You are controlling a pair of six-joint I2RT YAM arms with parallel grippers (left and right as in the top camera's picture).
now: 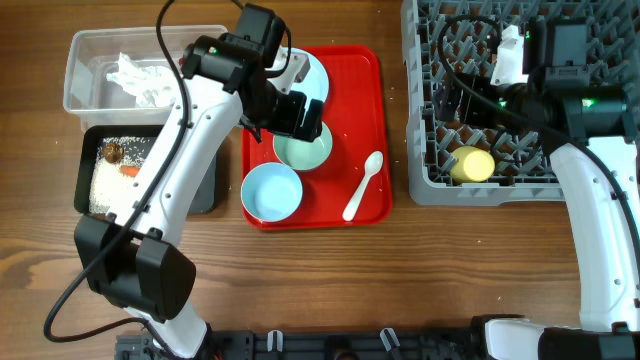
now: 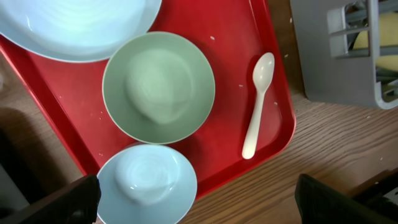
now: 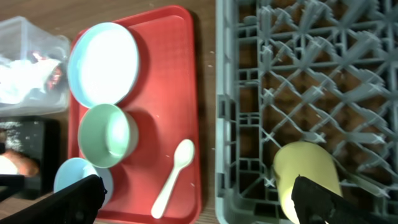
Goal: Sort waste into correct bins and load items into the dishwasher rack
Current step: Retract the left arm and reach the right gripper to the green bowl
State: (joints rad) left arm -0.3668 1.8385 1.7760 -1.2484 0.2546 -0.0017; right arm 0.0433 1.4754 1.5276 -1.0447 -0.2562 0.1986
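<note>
I should move my left gripper away first, because it hovers over the green bowl [image 1: 304,151] and is in the way. My right gripper will then carry the bowl to the grey rack [image 1: 428,72].
On the red tray [image 1: 362,80] lie the light blue plate [image 1: 314,72], the pale green bowl [image 1: 305,152], the light blue bowl [image 1: 271,192] and the white spoon [image 1: 362,185]. My left gripper [image 1: 299,114] hovers open and empty above the green bowl [image 2: 158,87], hiding part of the plate. The yellow cup [image 1: 472,164] lies in the grey rack [image 1: 422,150]. My right gripper [image 1: 478,88] is open and empty above the rack, near the cup [image 3: 308,174]. The clear tub [image 1: 78,60] holds the napkin [image 1: 140,80] and the wrapper [image 3: 53,73]. The black tray [image 1: 205,185] holds rice [image 1: 108,180], the carrot [image 1: 128,170] and the brown lump [image 1: 111,151].
The rack fills the right side up to the far edge. A strip of bare wood [image 1: 397,120] separates the red tray from the rack. Bare wooden table [image 1: 380,280] runs along the front. The left arm crosses over the black tray.
</note>
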